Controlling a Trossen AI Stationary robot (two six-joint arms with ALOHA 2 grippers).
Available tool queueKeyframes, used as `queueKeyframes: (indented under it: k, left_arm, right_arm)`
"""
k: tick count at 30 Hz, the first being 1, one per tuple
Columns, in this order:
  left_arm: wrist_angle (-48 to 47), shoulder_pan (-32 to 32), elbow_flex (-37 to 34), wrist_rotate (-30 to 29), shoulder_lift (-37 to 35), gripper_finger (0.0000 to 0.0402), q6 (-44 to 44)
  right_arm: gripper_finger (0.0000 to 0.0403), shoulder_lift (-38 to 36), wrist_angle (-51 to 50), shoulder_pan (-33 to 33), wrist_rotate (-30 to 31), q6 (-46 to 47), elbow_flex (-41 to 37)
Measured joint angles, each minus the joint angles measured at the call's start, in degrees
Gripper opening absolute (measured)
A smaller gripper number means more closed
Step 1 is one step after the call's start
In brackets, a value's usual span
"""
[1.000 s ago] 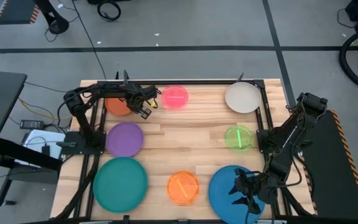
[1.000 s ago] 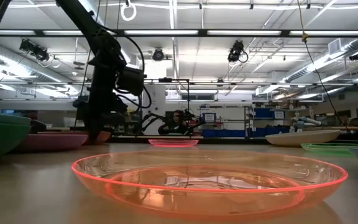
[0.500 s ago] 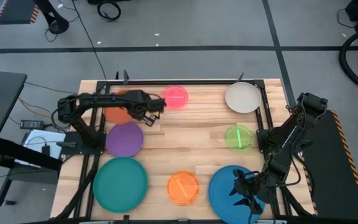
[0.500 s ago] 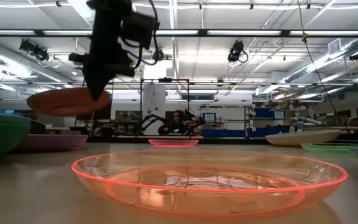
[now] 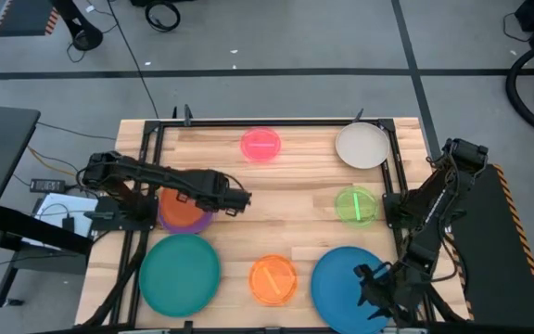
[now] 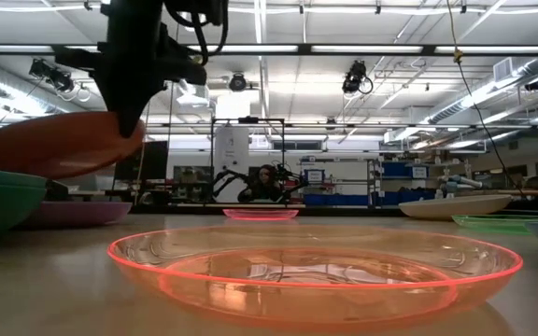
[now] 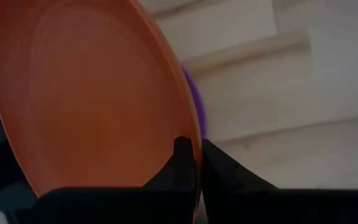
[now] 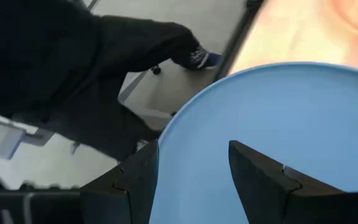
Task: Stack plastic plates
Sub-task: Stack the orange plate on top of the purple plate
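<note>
The orange-red plate's rim [image 7: 188,102] is alone in my left gripper, so next the gripper lowers that plate into the purple plate [image 7: 196,101] and squeezes both rims together for the teal plate.
My left gripper [image 5: 215,202] is shut on the medium orange-red plate [image 5: 180,206], carrying it in the air above the purple plate [image 5: 198,224], which lies flat near the table's left edge. My right gripper [image 5: 375,289] is open over the large blue plate [image 5: 341,276] at the near right corner; whether it touches the plate I cannot tell. Also flat on the table are the teal plate [image 5: 181,272], small orange plate [image 5: 273,278], small green plate [image 5: 355,205], beige plate [image 5: 362,145] and small pink plate [image 5: 260,145]. My left gripper pinches the orange-red plate's rim [image 7: 193,138] on its right side, one finger on the upper face and one underneath. The fingers [image 7: 182,157] come from above, pointing down. The plate is lifted clear and slightly tilted [image 6: 54,145], well above the purple plate [image 6: 73,213].
A dark frame rail [image 5: 267,122] borders the table's far and side edges. Bare wood lies in the middle of the table, between the purple and small green plates. In the low view the small orange plate [image 6: 316,266] fills the foreground.
My left gripper, shut on the orange-red plate, lifted it off the table at the far left corner and carried it toward the near edge; it now hangs above the purple plate. My right gripper shifted slightly toward the near edge over the blue plate.
</note>
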Motion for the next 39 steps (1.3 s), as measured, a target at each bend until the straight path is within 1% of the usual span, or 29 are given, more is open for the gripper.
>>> queueKeyframes:
  k: [3,6,11,14,17,19,22,25,31,39]
  left_arm:
    - [0.29,-1.58,0.04,-0.08,1.08,0.0013,-2.89]
    - [0.22,-1.25,0.02,1.33,3.59,0.0013,-2.40]
    - [-0.14,2.67,-0.01,2.54,7.20,0.0013,0.67]
    - [0.41,5.09,-0.01,4.26,8.77,0.0013,2.31]
    - [1.33,6.67,-0.02,7.68,10.65,0.0013,3.63]
    - [1.64,6.89,0.00,8.12,11.82,0.0013,3.48]
    - [1.38,6.87,0.00,8.84,13.45,0.0013,2.74]
    - [1.13,6.60,-0.02,10.20,14.93,0.0015,2.55]
    - [1.64,6.52,0.02,10.05,16.12,0.0052,2.64]
    - [2.52,6.82,-0.02,10.31,16.94,0.0060,4.81]
  right_arm:
    - [0.0203,0.00,0.07,2.68,0.09,-0.04,0.00]
    - [0.0203,0.00,0.21,4.99,0.12,0.93,0.00]
    - [0.0203,0.00,0.24,9.14,0.20,5.42,0.00]
    - [0.0203,0.00,0.25,12.26,0.29,8.27,0.00]
    - [0.0203,0.00,0.27,15.04,3.31,10.54,0.02]
    - [0.0203,-0.02,0.17,16.35,5.48,11.67,0.02]
    - [0.0203,-0.04,-0.16,17.03,6.31,12.00,0.06]
    - [0.0203,-0.04,-0.53,17.03,5.66,11.93,0.13]
    - [0.0203,-0.02,-0.76,17.03,5.07,11.52,0.20]
    - [0.0203,-0.02,-0.77,16.89,5.24,11.13,0.20]
